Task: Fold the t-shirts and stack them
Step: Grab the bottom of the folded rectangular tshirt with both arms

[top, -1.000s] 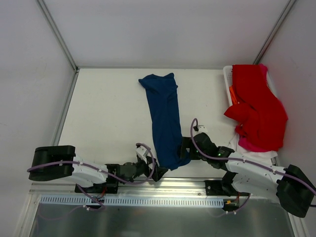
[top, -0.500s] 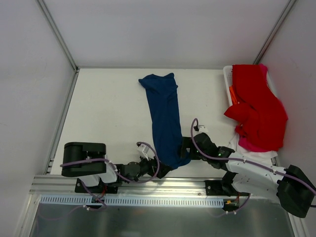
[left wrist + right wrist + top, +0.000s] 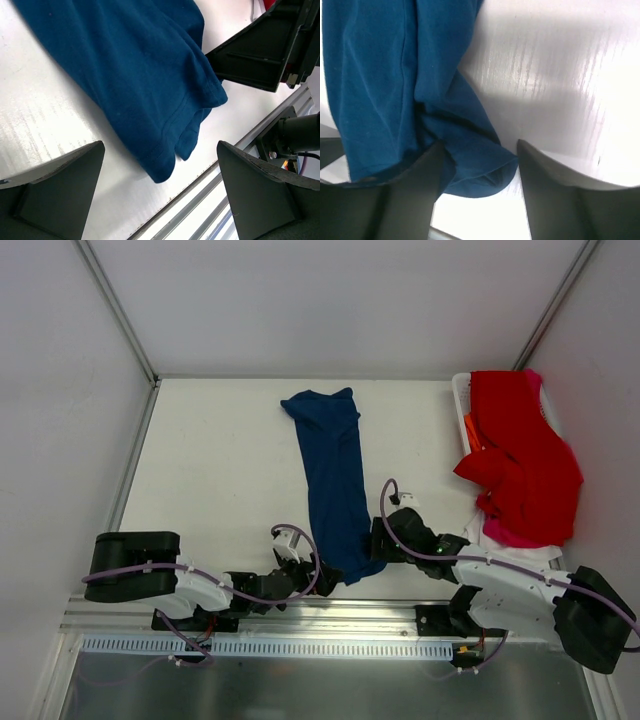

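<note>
I can see that the navy t-shirt's near hem (image 3: 361,575) is rumpled and one corner of the t-shirt is loose. Next, I pinch that corner (image 3: 159,171) with my left gripper and help pull the hem straight before folding.
A navy t-shirt (image 3: 334,480), folded into a long strip, runs from the table's middle back down to the near edge. Its near hem (image 3: 165,150) lies just ahead of my left gripper (image 3: 160,200), which is wide open and empty. My left gripper (image 3: 310,576) sits at the strip's near left corner and my right gripper (image 3: 376,540) at its near right side. In the right wrist view my right gripper (image 3: 479,187) straddles the hem's corner (image 3: 480,172), fingers still apart. A red t-shirt (image 3: 520,450) drapes over the basket, with pink (image 3: 508,535) and white (image 3: 525,552) cloth under it.
The white plastic basket (image 3: 461,400) stands at the table's right edge under the red shirt. A metal rail (image 3: 300,615) runs along the near edge just behind both grippers. Bare white tabletop (image 3: 210,470) lies left of the navy strip.
My right gripper's jaws have narrowed around the navy hem corner and it has edged slightly forward. My left arm's rear links swung back left; its gripper stays wide open.
</note>
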Motion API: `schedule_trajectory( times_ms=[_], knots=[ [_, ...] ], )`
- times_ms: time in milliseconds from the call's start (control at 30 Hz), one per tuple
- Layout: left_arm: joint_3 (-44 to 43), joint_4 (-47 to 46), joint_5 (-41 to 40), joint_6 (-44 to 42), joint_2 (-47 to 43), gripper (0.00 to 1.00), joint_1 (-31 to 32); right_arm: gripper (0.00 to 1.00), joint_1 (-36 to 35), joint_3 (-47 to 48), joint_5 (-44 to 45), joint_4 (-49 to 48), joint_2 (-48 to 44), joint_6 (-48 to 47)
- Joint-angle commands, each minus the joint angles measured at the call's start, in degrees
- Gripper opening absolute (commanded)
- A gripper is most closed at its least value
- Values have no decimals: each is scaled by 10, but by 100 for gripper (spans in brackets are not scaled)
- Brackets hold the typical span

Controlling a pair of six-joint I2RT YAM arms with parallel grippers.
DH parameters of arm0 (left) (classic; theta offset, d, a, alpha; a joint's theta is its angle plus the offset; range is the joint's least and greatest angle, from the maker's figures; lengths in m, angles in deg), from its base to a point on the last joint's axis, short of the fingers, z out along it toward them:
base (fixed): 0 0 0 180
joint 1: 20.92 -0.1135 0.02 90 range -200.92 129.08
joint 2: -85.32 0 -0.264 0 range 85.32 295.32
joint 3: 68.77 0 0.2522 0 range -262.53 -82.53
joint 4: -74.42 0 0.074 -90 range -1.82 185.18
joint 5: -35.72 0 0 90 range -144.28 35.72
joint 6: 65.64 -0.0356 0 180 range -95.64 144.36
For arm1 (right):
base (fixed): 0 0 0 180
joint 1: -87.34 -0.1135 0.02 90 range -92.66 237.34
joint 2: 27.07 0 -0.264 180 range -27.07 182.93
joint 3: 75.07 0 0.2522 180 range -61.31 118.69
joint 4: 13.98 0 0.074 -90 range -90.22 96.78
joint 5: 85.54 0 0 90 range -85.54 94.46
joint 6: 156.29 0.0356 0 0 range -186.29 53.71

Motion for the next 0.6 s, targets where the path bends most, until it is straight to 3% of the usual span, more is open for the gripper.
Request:
schedule_trajectory(
  times_ms=[0, 100, 133, 200, 267, 433, 533, 567],
  knots=[
    [-13, 23, -3, 7, 28, 99, 3, 59, -2, 18, 1, -23, 17, 0],
    [-22, 25, 0, 3, 35, 99, 3, 40, -3, 20, -2, -30, 33, -2],
    [-24, 23, 0, 2, 38, 99, 2, 29, -3, 22, -5, -34, 37, -2],
    [-28, 21, 3, 2, 47, 99, 1, 19, -3, 25, -6, -34, 45, -2],
    [-29, 12, 7, 5, 58, 99, -3, 1, -3, 27, -7, -35, 54, -2],
    [-35, -3, 15, 5, 72, 93, -9, 0, -3, 25, -8, -42, 65, 3],
    [-45, 8, 14, -5, 73, 78, -11, 0, -3, 20, -14, -51, 69, 8],
    [-48, 12, 14, -8, 73, 68, -11, 0, -3, 18, -14, -53, 70, 9]
  ],
)
